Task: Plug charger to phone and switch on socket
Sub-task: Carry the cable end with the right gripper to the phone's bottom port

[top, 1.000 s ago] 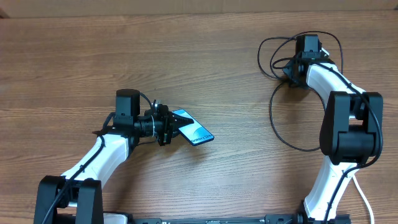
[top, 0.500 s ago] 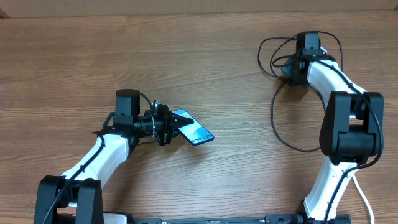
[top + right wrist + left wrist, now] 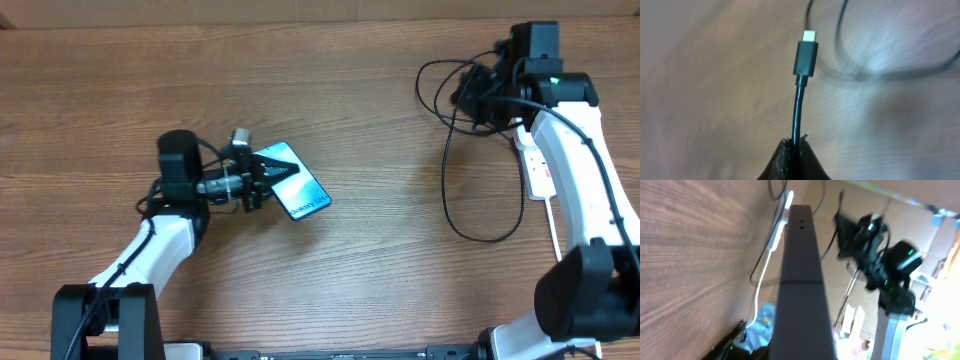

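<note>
The robot's left gripper should move the phone outward and its right gripper should bring the connector [image 3: 805, 58] to the phone's lettered end [image 3: 308, 208], because that end faces the table's front edge.
My left gripper [image 3: 264, 176] is shut on the phone [image 3: 293, 181], gripping its left end with the blue screen tilted up above the table. The left wrist view shows the phone [image 3: 802, 280] as a dark slab edge-on, hiding the fingers. Far right at the back, my right gripper [image 3: 470, 96] is shut on the black cable, which loops down over the table. In the right wrist view the cable rises out of the shut gripper [image 3: 796, 145] to the connector [image 3: 806, 56], which has a pale metal tip. The white socket [image 3: 540, 170] lies beneath the right arm.
The socket's thick white cord [image 3: 556, 240] runs toward the table's front edge. In the left wrist view the socket [image 3: 781, 222] and its cord [image 3: 761, 280] lie beyond the phone, with the right arm [image 3: 880, 260] farther back. Bare wood lies between the two arms.
The right gripper has closed on the cable and lifted it well up from the table, uncovering the socket. The left arm has carried the phone left and toward the back, turning it.
</note>
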`<state>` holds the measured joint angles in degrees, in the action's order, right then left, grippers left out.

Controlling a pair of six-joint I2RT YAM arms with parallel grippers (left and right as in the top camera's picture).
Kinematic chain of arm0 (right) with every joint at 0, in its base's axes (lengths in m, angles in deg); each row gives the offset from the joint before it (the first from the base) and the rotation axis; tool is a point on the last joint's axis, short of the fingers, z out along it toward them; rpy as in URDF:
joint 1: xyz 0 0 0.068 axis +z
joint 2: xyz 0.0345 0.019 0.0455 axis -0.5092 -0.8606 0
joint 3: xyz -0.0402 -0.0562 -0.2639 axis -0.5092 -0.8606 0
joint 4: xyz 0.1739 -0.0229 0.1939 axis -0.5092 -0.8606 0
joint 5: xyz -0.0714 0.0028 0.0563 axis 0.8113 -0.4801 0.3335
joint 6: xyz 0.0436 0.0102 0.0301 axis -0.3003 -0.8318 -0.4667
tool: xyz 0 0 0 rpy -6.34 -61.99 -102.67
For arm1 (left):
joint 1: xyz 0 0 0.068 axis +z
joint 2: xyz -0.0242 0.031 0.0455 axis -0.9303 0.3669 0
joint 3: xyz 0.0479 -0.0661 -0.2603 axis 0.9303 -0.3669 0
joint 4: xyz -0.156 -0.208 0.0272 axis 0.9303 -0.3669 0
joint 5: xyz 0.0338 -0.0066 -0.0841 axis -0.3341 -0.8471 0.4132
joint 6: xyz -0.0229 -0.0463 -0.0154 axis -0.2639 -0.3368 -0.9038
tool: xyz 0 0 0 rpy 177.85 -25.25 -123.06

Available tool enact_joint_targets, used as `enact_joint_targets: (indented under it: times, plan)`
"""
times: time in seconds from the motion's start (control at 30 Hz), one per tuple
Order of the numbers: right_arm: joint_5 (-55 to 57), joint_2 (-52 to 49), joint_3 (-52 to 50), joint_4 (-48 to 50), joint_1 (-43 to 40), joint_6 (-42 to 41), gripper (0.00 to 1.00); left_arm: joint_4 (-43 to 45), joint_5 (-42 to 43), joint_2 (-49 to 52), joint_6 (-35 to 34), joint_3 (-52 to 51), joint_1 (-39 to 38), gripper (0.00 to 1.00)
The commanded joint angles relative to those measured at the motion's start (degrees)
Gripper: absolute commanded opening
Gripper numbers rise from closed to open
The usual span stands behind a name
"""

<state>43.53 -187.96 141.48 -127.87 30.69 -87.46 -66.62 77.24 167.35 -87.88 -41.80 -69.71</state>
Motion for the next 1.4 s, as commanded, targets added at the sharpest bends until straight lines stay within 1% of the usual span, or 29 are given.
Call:
enact_joint_targets:
  times: [0.0, 0.1, 0.17, 0.23, 0.3, 0.43, 0.5, 0.53, 0.6, 0.63, 0.7, 0.77, 0.83, 0.9, 1.0, 1.07, 1.37]
  plan:
    - [-5.62, 4.15, 0.59, -9.14, 4.52, 9.55, 0.04, 3.17, 5.16, 0.0, 1.14, 1.75, 2.4, 0.04]
    - [-6.62, 9.66, 0.59, -19.82, 11.21, 13.55, 0.04, 7.61, 8.48, 0.52, 1.16, 5.03, 2.47, 0.04]
    - [-6.93, 13.84, 0.59, -22.88, 14.84, 14.32, 0.04, 9.16, 11.43, 2.38, 1.36, 8.2, 2.23, 0.04]
    - [-7.91, 19.32, 0.57, -24.48, 18.14, 14.29, 0.04, 11.41, 15.02, 6.08, 1.33, 11.78, 2.21, 0.04]
    - [-10.58, 23.96, 0.57, -24.5, 20.37, 14.29, 0.04, 11.82, 17.16, 10.1, 1.36, 15.06, 1.84, 0.04]
    - [-11.23, 29.92, -0.33, -24.28, 24.02, 12.48, 0.04, 11.87, 16.55, 15.52, 1.18, 19.1, -0.52, 0.04]
    - [-11.15, 31.56, -2.25, -22.25, 25.88, 8.11, 0.04, 12.02, 14.93, 16.31, 0.44, 19.91, -3.08, 0.04]
    - [-11.15, 32.09, -4.24, -19.98, 27.12, 5.95, 0.04, 12.72, 13.6, 16.28, -0.87, 20.04, -4.39, 0.04]
    - [-11.08, 32.17, -6.95, -16.98, 28.98, 4.13, 0.04, 15.72, 12.57, 16.28, -3.87, 20.13, -5.7, 0.04]
    - [-10.91, 32.17, -8.46, -15.37, 29.99, 3.13, 0.04, 16.92, 12.26, 16.28, -4.96, 20.13, -6.05, 0.04]
    - [-8.2, 32.17, -12.2, -11.58, 32.59, -1.38, 0.04, 21.46, 12.13, 16.28, -9.11, 20.13, -6.69, 0.04]
    - [-4.94, 32.17, -14.69, -9.35, 35.08, -5.92, 0.04, 23.21, 12.11, 16.28, -10.95, 20.13, -6.62, 0.04]
    - [-3.1, 32.2, -15.41, -8.11, 37.2, -8.46, 0.04, 23.34, 11.45, 16.28, -11.63, 20.13, -6.01, 0.04]
    - [-0.63, 32.2, -15.41, -6.75, 39.74, -8.79, 0.04, 23.32, 9.97, 16.28, -12.28, 20.13, -5.35, 0.04]
    - [6.99, 31.91, -15.47, -6.25, 44.13, -9.18, 0.04, 23.34, 7.61, 16.28, -15.3, 20.13, -5.11, 0.04]
    - [10.16, 31.63, -15.47, -6.08, 45.7, -11.23, 0.04, 23.37, 7.32, 16.28, -15.41, 20.13, -5.18, 0.04]
    - [10.71, 31.58, -15.47, -2.16, 45.94, -11.78, 0.04, 23.34, 11.93, 16.28, -16.11, 20.13, -5.2, 0.04]
